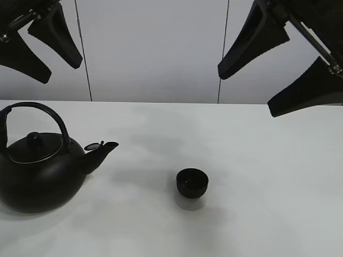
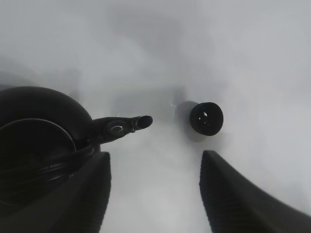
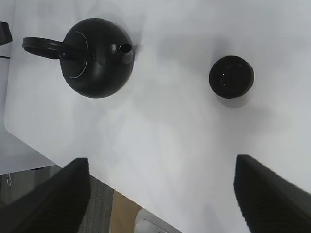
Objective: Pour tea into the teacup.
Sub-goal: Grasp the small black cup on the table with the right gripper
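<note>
The teacup is standing far from the kettle's spout (image 1: 109,145), so the robot's right gripper should close its fingers around the teacup (image 1: 192,183), lift it and carry it toward the kettle before the robot pours.
A big black kettle (image 1: 40,171) with an arched handle stands on the white table at the left, its spout (image 1: 102,152) pointing right toward the teacup (image 1: 192,182). The teacup is a small matte-black bowl near the table's middle, standing upright by itself. My left gripper (image 1: 40,47) hangs open high above the kettle, holding nothing. High at the upper right, my right gripper (image 1: 278,72) is open and empty too. The left wrist view shows the kettle (image 2: 39,141), the teacup (image 2: 206,118) and the left gripper (image 2: 155,199). The right wrist view shows the kettle (image 3: 97,58), the teacup (image 3: 232,76) and the right gripper (image 3: 160,204).
The white table (image 1: 257,214) runs back to a pale panelled wall (image 1: 155,48). In the right wrist view the table's edge (image 3: 73,160) shows, with grey floor (image 3: 92,213) beyond it.
</note>
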You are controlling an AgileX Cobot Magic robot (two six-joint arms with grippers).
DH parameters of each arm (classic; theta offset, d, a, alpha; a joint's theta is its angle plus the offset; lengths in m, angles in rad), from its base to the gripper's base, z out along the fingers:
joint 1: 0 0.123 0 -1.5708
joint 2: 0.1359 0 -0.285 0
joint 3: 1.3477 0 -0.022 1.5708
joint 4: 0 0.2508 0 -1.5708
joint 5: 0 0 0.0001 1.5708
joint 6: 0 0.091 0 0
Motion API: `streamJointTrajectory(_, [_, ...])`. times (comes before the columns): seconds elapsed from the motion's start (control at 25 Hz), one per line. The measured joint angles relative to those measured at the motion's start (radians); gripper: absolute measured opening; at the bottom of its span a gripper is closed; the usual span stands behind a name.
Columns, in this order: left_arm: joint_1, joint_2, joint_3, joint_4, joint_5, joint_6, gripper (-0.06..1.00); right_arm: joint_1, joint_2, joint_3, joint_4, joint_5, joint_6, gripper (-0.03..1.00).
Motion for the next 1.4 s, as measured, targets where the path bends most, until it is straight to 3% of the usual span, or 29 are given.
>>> streamJointTrajectory(0.2, [0.000, 0.000, 0.000, 0.000, 0.000, 0.000, 0.40, 0.000, 0.000, -0.001, -0.011, 0.001, -0.002, 0.56])
streamJointTrajectory(0.44, [0.000, 0.000, 0.000, 0.000, 0.000, 0.000, 0.40, 0.029, 0.002, -0.090, -0.158, 0.068, -0.015, 0.56])
streamJointTrajectory(0.8, [0.000, 0.000, 0.000, 0.000, -0.001, 0.000, 0.40, 0.298, 0.107, -0.278, -0.638, 0.136, 0.222, 0.64])
streamJointTrajectory(0.92, [0.000, 0.000, 0.000, 0.000, -0.001, 0.000, 0.40, 0.360, 0.200, -0.281, -0.730, 0.131, 0.275, 0.65])
streamJointTrajectory(1.4, [0.000, 0.000, 0.000, 0.000, -0.001, 0.000, 0.40, 0.372, 0.541, -0.281, -0.774, -0.079, 0.369, 0.65])
